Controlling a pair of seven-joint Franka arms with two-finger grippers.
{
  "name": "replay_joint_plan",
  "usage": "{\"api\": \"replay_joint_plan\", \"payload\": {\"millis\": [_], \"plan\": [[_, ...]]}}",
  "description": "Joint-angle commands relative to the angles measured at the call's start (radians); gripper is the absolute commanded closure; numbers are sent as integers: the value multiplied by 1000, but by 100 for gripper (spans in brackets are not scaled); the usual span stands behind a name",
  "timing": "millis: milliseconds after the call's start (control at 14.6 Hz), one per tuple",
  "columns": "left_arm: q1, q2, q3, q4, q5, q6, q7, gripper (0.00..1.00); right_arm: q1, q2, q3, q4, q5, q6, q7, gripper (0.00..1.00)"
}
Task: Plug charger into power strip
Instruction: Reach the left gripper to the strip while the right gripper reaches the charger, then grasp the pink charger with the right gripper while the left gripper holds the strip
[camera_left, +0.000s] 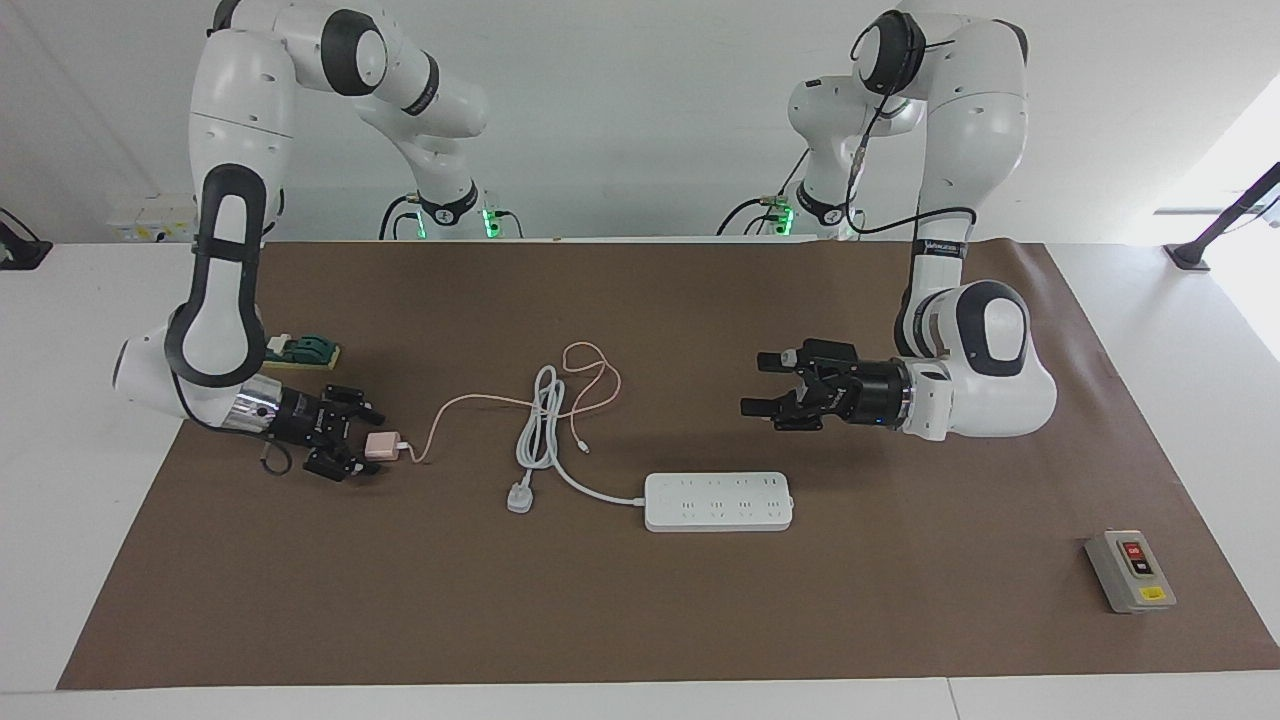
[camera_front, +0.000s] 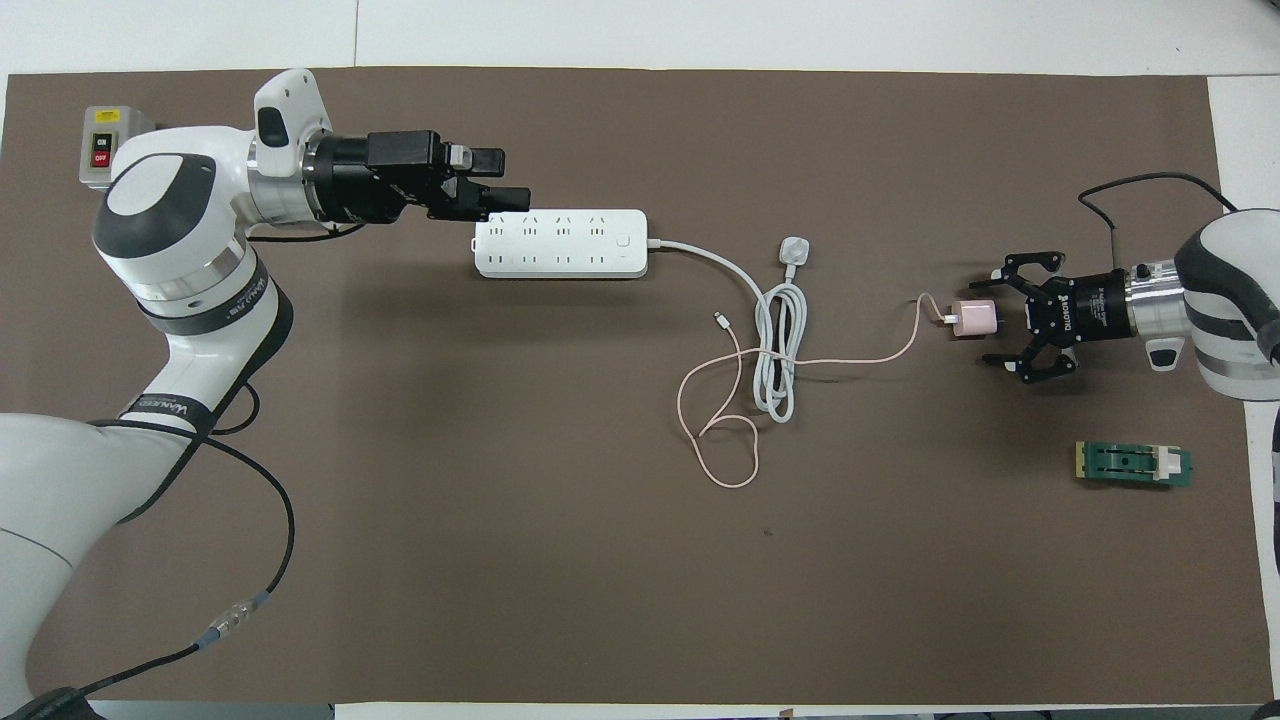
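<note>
The cable's far tip (camera_front: 722, 320) is lying loose. The pink cable (camera_front: 859, 361) should follow along and come free of the coiled white cord when I carry the charger.
The pale pink charger (camera_left: 380, 446) (camera_front: 972, 318) lies on the brown mat toward the right arm's end, and its thin pink cable (camera_front: 740, 400) loops toward the middle. My right gripper (camera_left: 357, 441) (camera_front: 994, 317) is low at the mat and open, with its fingertips reaching either side of the charger's pronged end. The white power strip (camera_left: 718, 501) (camera_front: 560, 243) lies flat mid-table. My left gripper (camera_left: 755, 383) (camera_front: 512, 178) hangs open in the air, holding nothing, over the mat at the strip's end toward the left arm.
The strip's thick white cord is coiled across the pink cable and ends in a white plug (camera_left: 518, 498) (camera_front: 795, 250). A grey switch box (camera_left: 1130, 570) (camera_front: 100, 150) sits toward the left arm's end. A green part (camera_left: 305, 350) (camera_front: 1133, 465) lies beside the right gripper.
</note>
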Motion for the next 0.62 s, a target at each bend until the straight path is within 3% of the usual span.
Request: {"api": "replay_joint_plan", "payload": {"millis": [0, 274, 342, 411, 548], "plan": [[-84, -49, 96, -192, -83, -20, 168, 0, -9, 29, 10, 23, 27, 17, -39, 0], [-124, -140, 105, -418, -181, -14, 299, 0, -9, 29, 10, 13, 26, 32, -80, 54], [-135, -169, 122, -444, -175, 5, 300, 0, -9, 29, 10, 11, 26, 31, -91, 83], [-165, -204, 154, -478, -172, 49, 299, 0, -9, 29, 9, 11, 24, 31, -108, 100], [-196, -258, 176, -524, -140, 123, 294, 0, -11, 29, 9, 10, 18, 25, -146, 100]]}}
